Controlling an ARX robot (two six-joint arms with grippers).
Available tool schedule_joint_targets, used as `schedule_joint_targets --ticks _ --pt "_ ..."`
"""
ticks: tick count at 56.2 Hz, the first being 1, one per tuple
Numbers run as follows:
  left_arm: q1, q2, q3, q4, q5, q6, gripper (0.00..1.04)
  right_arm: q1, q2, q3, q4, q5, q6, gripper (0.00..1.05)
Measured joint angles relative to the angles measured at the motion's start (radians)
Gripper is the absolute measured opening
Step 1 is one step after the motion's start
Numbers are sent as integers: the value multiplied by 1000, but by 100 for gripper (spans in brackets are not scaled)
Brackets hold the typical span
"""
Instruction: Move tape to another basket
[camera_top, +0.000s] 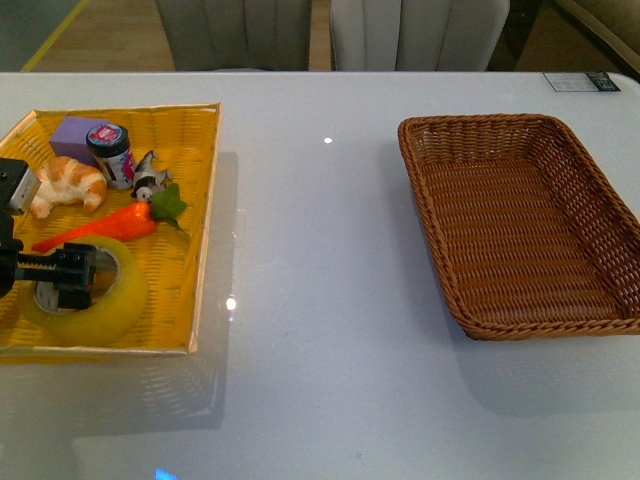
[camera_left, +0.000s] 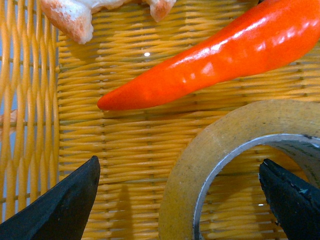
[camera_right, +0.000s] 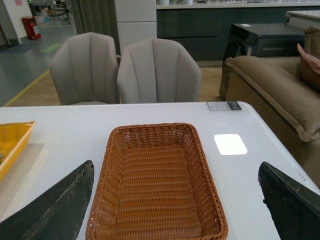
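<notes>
A piece of the tray's yellow weave (camera_left: 204, 110) lies between the tape (camera_top: 124, 302) and the orange carrot toy, so the tape will come away by itself when the robot lifts it.
The tape (camera_top: 100, 305) lies flat in the near part of the yellow tray (camera_top: 203, 230). My left gripper (camera_top: 62, 277) is open right above it. In the left wrist view the tape's yellowish wall (camera_left: 200, 165) lies between the open fingers of the left gripper (camera_left: 180, 167): one finger (camera_left: 65, 210) is outside the roll, the other (camera_left: 292, 200) is over its white-lined hole. The dark brown wicker basket (camera_top: 520, 220) stands empty at the right. My right gripper (camera_right: 176, 169) is open and empty above the table, facing the basket (camera_right: 155, 185); it is not in the front view.
In the tray with the tape lie an orange carrot toy (camera_top: 100, 228) (camera_left: 210, 65), a croissant (camera_top: 65, 185), a purple block (camera_top: 78, 135), a small jar (camera_top: 112, 155) and a small figure (camera_top: 150, 180). Two grey chairs (camera_right: 125, 70) stand behind the white table (camera_top: 320, 300).
</notes>
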Motion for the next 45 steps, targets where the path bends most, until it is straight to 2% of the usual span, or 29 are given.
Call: schedule_joint_targets --ticks 4,6,26,32,45 --pt "-1 12 2 0 -1 3 95 0 0 0 0 0 0 96" --pt "-2 13 2 1 -1 3 91 0 0 0 0 0 0 96" --pt "-3 18 7 -34 9 -29 35 0 0 0 0 0 0 96" --pt "3 -3 6 -57 18 -59 22 0 0 0 0 0 0 96" --pt "21 -128 -14 -109 59 -137 16 0 0 0 0 0 0 96"
